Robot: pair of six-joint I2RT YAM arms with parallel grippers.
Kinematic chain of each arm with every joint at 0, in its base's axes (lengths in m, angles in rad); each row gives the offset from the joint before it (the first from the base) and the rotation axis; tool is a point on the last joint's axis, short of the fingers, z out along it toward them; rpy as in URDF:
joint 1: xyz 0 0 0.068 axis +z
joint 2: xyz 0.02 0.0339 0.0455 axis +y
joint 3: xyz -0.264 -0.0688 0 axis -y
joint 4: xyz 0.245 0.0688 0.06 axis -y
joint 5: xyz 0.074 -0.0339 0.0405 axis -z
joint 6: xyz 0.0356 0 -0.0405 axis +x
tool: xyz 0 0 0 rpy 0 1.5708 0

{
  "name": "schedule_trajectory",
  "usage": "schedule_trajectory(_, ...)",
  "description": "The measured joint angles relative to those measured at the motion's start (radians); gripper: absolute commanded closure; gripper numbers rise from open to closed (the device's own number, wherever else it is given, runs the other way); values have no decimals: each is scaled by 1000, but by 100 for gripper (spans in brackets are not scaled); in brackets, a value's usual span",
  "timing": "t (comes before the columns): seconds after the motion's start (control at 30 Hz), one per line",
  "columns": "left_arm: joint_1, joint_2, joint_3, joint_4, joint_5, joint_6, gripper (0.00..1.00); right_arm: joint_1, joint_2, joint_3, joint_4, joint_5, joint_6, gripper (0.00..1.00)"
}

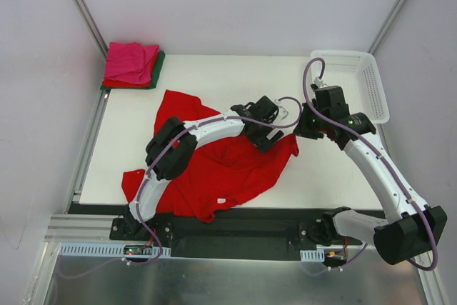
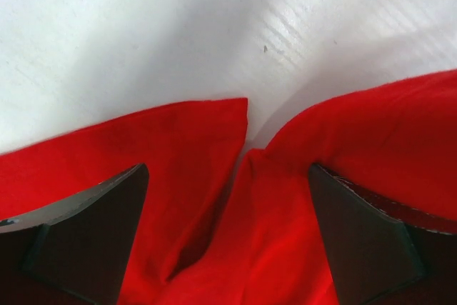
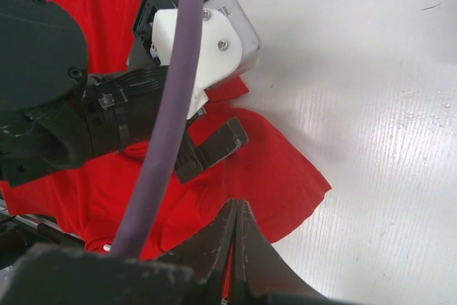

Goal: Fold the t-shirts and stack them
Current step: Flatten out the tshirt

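The robot's left gripper has its open fingers on both sides of the creased fold [image 2: 258, 176] beside the red t-shirt's flat corner [image 2: 230, 113], so it should move outward first and then pinch only that corner.
A large bright red t-shirt [image 1: 221, 169] lies crumpled across the middle of the white table [image 1: 214, 76]. My left gripper [image 1: 265, 132] is low over the shirt's right part. It stands open, and in the left wrist view [image 2: 227, 176] a creased fold of red cloth [image 2: 214, 248] lies between its two dark fingers. My right gripper [image 1: 303, 131] is shut, its tips [image 3: 235, 208] pressed together well above the table; red cloth is pinched in them. At the back left corner sits a folded stack: a magenta pink t-shirt [image 1: 131, 62] on top, then red, then dark green [image 1: 158, 69].
A white plastic lattice basket [image 1: 360, 80] stands at the table's back right, behind the right arm. The left arm arches over the shirt from the near left. A purple cable [image 3: 168, 126] crosses the right wrist view. Metal rails run along the near table edge [image 1: 235, 212].
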Motion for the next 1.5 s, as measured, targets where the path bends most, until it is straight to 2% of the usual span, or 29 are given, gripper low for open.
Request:
schedule_trajectory(0.53, 10, 14, 19, 63, 3, 24, 6, 0, 2, 0, -2, 11, -1, 99)
schedule_trajectory(1.0, 152, -26, 33, 78, 32, 39, 7, 0, 28, 1, -2, 11, -2, 99)
schedule_trajectory(1.5, 123, 38, 77, 138, 84, 0, 9, 0, 37, 1, -2, 15, -3, 99)
